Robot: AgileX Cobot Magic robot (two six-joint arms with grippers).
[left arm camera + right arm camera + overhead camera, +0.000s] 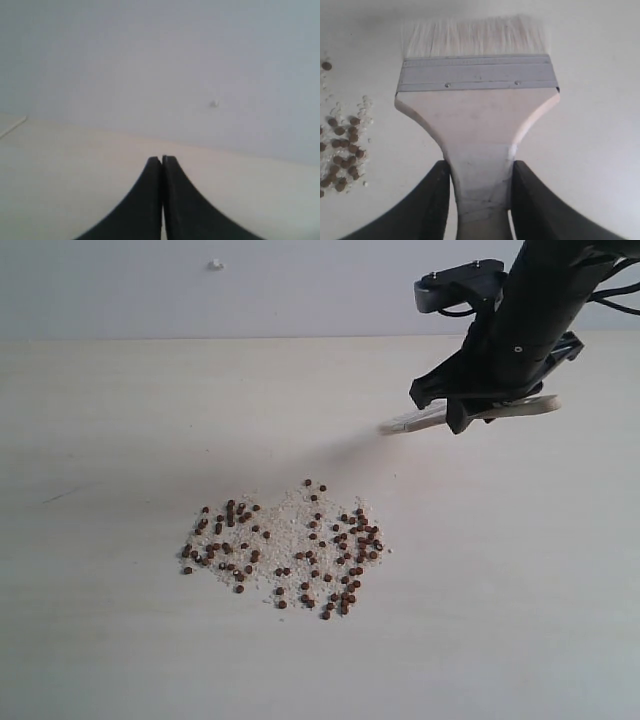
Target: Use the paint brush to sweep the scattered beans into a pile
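Observation:
I should take the brush's neck (pixel 480 125) with my left gripper and help turn its bristles down before sweeping, since my right gripper holds the paint brush (pixel 424 419) nearly flat.
Dark reddish-brown beans (pixel 290 548) lie scattered among fine white grains on the pale table (pixel 120 420), spread wide in a loose patch. My right gripper (pixel 480 410) hangs above and to the right of them, shut on the handle of the paint brush (pixel 477 115). The brush lies nearly flat in the air, its cream bristles (pixel 398 424) pointing left. In the right wrist view the fingers (pixel 437 195) press both sides of the taped handle, and some beans (pixel 342 155) show at one edge. My left gripper (pixel 161 159) is shut and holds nothing, over bare table.
A grey wall (pixel 200 290) rises behind the table's far edge, with a small white speck (pixel 215 264) on it. A faint dark scratch (pixel 65 493) marks the table at the left.

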